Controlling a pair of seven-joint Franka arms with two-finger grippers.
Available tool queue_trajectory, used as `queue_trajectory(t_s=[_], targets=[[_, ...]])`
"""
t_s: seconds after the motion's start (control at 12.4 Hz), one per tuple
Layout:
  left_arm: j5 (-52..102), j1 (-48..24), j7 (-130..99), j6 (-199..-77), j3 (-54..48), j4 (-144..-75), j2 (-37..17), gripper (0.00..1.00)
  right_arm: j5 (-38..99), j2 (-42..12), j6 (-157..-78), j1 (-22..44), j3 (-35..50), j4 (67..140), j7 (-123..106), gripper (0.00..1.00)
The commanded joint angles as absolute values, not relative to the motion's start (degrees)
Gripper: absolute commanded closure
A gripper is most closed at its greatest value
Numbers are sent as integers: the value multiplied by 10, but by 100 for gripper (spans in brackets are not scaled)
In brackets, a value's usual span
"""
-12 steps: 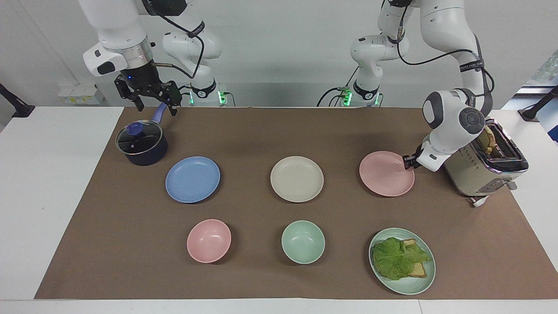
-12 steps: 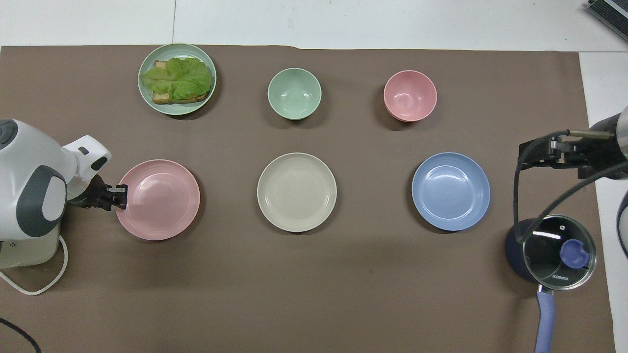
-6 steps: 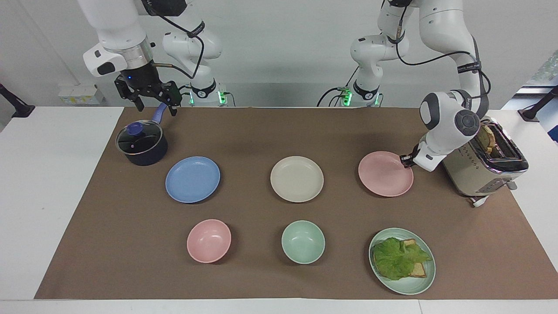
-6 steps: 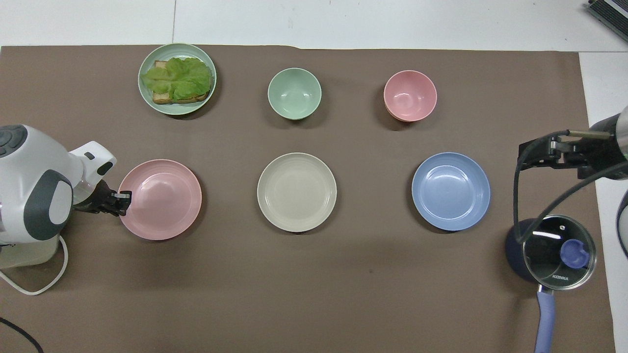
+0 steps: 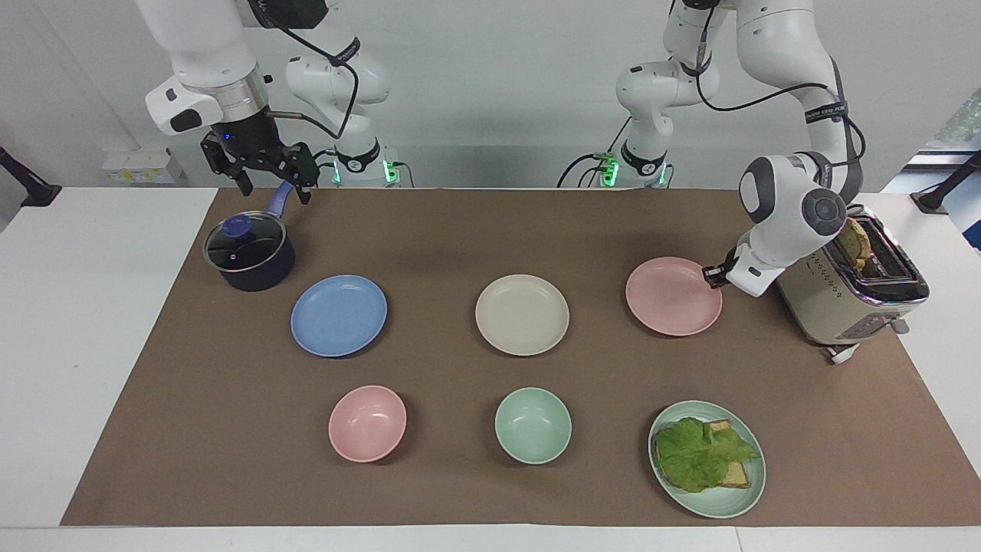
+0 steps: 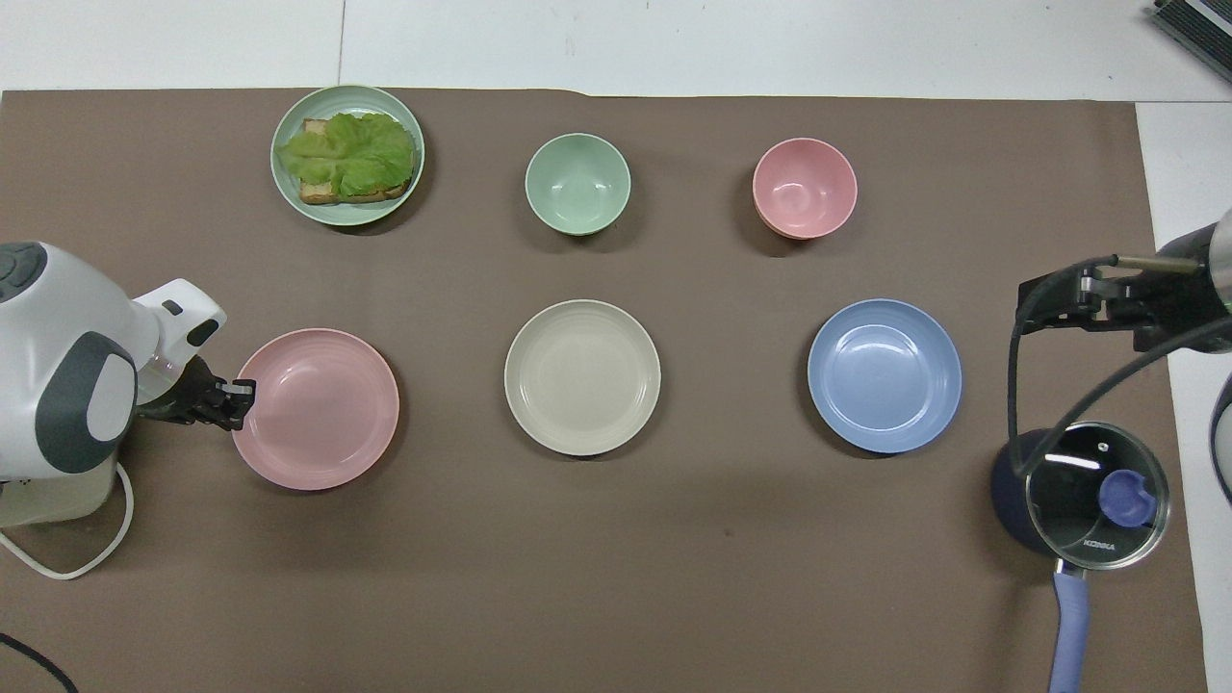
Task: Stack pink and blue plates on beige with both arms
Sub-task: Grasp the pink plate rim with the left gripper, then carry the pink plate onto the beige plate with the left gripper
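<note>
The blue plate (image 6: 885,376) should nest and nearly cover the pink plate when I bring it down, because both are similarly wide and have shallow, sloping rims (image 6: 320,479).
The pink plate (image 5: 673,296) (image 6: 318,409) is toward the left arm's end of the table, beside the toaster. My left gripper (image 5: 711,274) (image 6: 236,393) is shut on its rim at the toaster side, and the plate rests on the mat. In the middle of the mat lies the beige plate (image 5: 522,314) (image 6: 582,376). The blue plate (image 5: 339,315) (image 6: 885,374) lies toward the right arm's end. My right gripper (image 5: 274,188) (image 6: 1035,303) waits open in the air near the blue plate, holding nothing.
A dark pot with a glass lid (image 5: 249,251) (image 6: 1092,496) stands near the blue plate. A cream toaster (image 5: 858,295) is under the left arm. Farther from the robots are a pink bowl (image 5: 367,423), a mint bowl (image 5: 533,425) and a mint plate (image 5: 720,507) with lettuce on bread.
My left gripper has closed on the pink plate's rim and shifted the plate slightly toward the robots. The right arm has not moved.
</note>
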State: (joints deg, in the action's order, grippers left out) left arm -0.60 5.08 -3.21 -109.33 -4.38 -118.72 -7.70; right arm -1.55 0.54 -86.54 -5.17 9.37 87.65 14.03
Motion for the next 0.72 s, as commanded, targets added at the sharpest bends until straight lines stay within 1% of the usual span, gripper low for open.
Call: queue_trajectory(t_s=[0.0,0.16,0.24,0.4,0.56,0.64], targets=[[31,33,-36,-973,-43,-1099,-70,100,-3,13,-891,-61,93,888,116,0],[45,13,-55,-912,-43,-1055,-68,100,-3,11,-900,-62,93,886,113,0],[67,4,-79,-906,-46,-1047,-67,100,-3,10,-900,-62,93,884,113,0],[96,-46,-149,-958,-59,-1054,-67,100,-2,9,-900,-62,93,883,113,0],[119,-131,-219,-1020,-58,-1062,-77,100,-2,10,-902,-63,92,887,113,0],[120,-178,-256,-1080,-58,-1076,-92,100,-3,10,-909,-70,92,888,113,0]])
